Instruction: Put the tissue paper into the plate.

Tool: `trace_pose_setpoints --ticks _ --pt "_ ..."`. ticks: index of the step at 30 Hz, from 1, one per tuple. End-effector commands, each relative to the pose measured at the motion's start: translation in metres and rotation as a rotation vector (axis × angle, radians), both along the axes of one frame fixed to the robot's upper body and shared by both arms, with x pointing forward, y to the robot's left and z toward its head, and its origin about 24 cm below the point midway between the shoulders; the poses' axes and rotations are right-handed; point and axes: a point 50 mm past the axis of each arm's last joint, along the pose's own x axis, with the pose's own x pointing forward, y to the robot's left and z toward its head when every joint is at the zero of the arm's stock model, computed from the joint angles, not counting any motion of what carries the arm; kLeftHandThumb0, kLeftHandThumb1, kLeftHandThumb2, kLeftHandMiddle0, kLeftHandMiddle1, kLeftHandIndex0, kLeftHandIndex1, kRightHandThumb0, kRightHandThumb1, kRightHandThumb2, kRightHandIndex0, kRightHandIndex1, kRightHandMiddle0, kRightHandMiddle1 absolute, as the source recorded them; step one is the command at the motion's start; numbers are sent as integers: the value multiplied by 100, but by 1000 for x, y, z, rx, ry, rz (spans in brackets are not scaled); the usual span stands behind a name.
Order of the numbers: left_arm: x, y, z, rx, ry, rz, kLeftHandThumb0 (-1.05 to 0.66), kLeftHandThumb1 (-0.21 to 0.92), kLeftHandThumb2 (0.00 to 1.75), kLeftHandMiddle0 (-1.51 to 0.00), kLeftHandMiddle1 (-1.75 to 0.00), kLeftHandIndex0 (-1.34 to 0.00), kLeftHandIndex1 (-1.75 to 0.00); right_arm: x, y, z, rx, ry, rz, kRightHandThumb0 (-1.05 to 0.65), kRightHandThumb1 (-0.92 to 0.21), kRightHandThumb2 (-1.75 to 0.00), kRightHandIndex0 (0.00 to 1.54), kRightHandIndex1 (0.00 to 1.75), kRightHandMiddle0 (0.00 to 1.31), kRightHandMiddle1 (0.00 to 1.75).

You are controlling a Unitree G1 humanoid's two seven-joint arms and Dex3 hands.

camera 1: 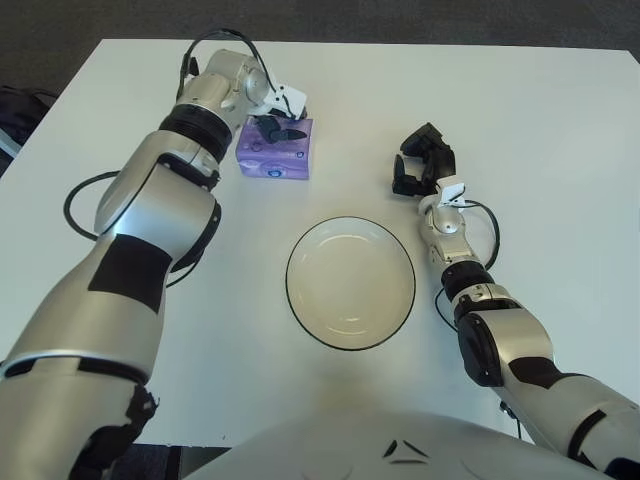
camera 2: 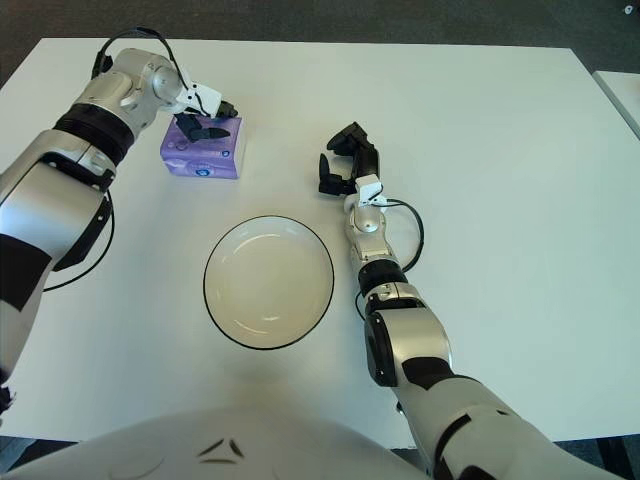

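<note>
My gripper will lift and turn the purple tissue pack (camera 1: 278,150), and the pack will keep its block shape, because the tissue pack's near side (camera 1: 274,172) stands full and square.
A purple tissue pack (camera 1: 277,155) lies flat on the white table (camera 1: 520,110), behind and to the left of the plate. The white plate with a dark rim (camera 1: 291,262) sits empty in the middle, near me. My left hand (camera 1: 279,122) reaches over the pack's far top edge. Its dark fingers (camera 2: 203,127) are spread and lie on the top face, not closed around the pack. My right hand (camera 1: 418,163) shows to the right of the plate, fingers loosely bent and holding nothing.
A black cable (camera 1: 75,205) loops on the table beside my left arm. Another thin cable (camera 1: 490,225) runs by my right wrist. The table's far edge (camera 1: 400,44) lies behind the pack.
</note>
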Motion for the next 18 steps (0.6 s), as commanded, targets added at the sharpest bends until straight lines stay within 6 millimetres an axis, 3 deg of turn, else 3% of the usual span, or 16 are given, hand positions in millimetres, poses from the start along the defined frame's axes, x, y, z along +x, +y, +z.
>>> trace_pose_setpoints --ticks 1,10,18 --pt "-2 12 -18 58 -27 34 -105 92 98 0 0 0 0 -92 -26 -140 -8 663 -87 -1 -29 -136 52 175 51 175" --pt "0 20 -22 251 -96 5 -105 92 82 0 0 0 0 -91 -27 -140 -14 673 -86 -1 -28 -136 53 175 51 175" --pt "0 27 -25 378 -101 -66 -105 92 56 0 0 0 0 -90 -27 -140 -12 673 -93 -1 -29 -136 52 175 51 175"
